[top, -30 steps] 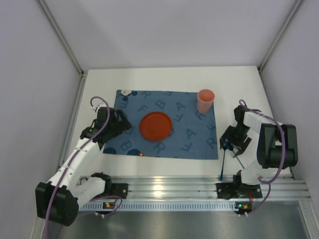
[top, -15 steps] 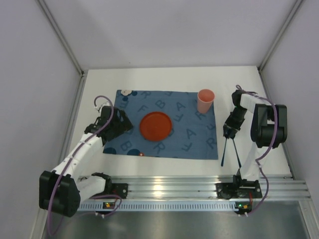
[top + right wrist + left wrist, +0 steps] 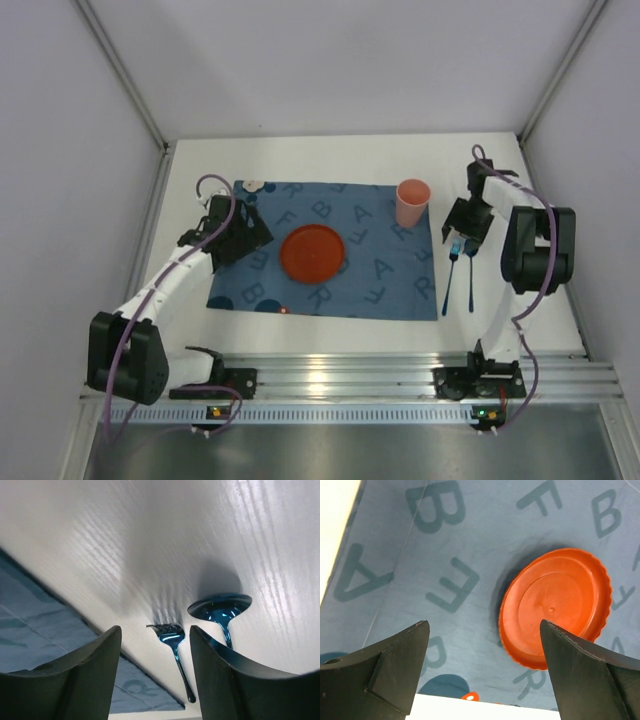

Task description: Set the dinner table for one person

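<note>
I should move over and grab the spoon's handle first, because the fork's head is between my right gripper's fingers and the spoon is outside them.
The white dinner table carries a blue lettered mat with an orange plate at its middle and a pink cup at its far right corner. A blue fork and a blue spoon lie side by side on the bare table just right of the mat. My right gripper hovers beyond their heads, open and empty; its wrist view shows the fork and spoon below the gripper. My left gripper is wide open over the mat's left part, with the plate ahead to the right.
A ribbed silver rail runs along the near edge with both arm bases on it. Grey walls close in the left, right and far sides. The mat's near edge and a strip of white table show under the left gripper.
My right gripper has moved away from the near side toward the far side and off the cutlery; fork and spoon now lie parallel. My left gripper has shifted farther along the mat's left edge.
</note>
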Motion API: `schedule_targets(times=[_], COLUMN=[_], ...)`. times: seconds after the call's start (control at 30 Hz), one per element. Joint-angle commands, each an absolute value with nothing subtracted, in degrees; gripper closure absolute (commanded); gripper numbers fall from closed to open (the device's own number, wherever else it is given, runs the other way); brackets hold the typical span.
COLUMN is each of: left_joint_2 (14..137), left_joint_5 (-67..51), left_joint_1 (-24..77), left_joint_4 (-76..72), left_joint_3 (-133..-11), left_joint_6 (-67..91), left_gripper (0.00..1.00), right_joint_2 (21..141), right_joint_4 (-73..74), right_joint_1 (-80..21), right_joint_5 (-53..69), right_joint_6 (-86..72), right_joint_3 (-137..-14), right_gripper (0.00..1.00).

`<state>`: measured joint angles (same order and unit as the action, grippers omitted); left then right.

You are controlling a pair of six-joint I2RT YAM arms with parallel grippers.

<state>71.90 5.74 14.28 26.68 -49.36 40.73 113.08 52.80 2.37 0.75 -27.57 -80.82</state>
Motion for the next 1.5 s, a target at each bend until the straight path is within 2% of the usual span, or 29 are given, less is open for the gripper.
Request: schedule_targets(times=[0.0, 0.13, 0.23, 0.43, 0.73, 0.87, 1.0, 1.1, 1.47], left_joint_2=[73.4, 74.8, 75.1, 73.8, 69.3, 67.7, 66.7, 66.0, 64.5], left_joint_5=[4.7, 3.8, 3.6, 3.4, 4.7, 5.7, 6.7, 7.2, 6.5], left_joint_1=[14.2, 14.5, 15.0, 15.8, 15.8, 15.8, 15.8, 15.8, 15.8], left_joint_4=[23.2, 22.5, 22.5, 23.6, 27.5, 28.7, 30.6, 32.0, 33.5], left_joint_3=[-52.1, -53.3, -53.9, -53.3, -52.4, -52.4, -52.8, -52.5, -52.4], left_joint_6=[40.3, 40.3, 40.1, 39.9, 39.1, 39.0, 39.0, 39.6, 40.6], left_gripper=[0.03, 0.04, 0.04, 0.04, 0.04, 0.04, 0.04, 0.04, 0.04], right_joint_2=[102.6, 93.2, 91.4, 96.0, 104.8, 106.9, 107.8, 107.0, 92.7], right_joint_4=[49.2, 51.0, 51.5, 47.5, 43.4, 41.2, 39.9, 40.0, 51.0], right_joint_1=[1.9, 1.9, 1.9, 4.3, 7.6, 8.5, 8.6, 8.6, 7.1], right_joint_5=[-2.2, -5.9, -7.7, -7.9, -9.4, -9.6, -9.9, -9.6, -13.9], right_joint_6=[-26.2, -27.3, -27.6, -28.3, -27.8, -27.7, -27.1, -27.0, -26.9], right_joint_3=[-78.4, -74.1, -70.7, -66.7, -68.2, -66.2, -64.3, -64.6, -71.0], right_gripper=[0.42, 0.42, 0.43, 0.50, 0.56, 0.68, 0.89, 1.00, 1.00])
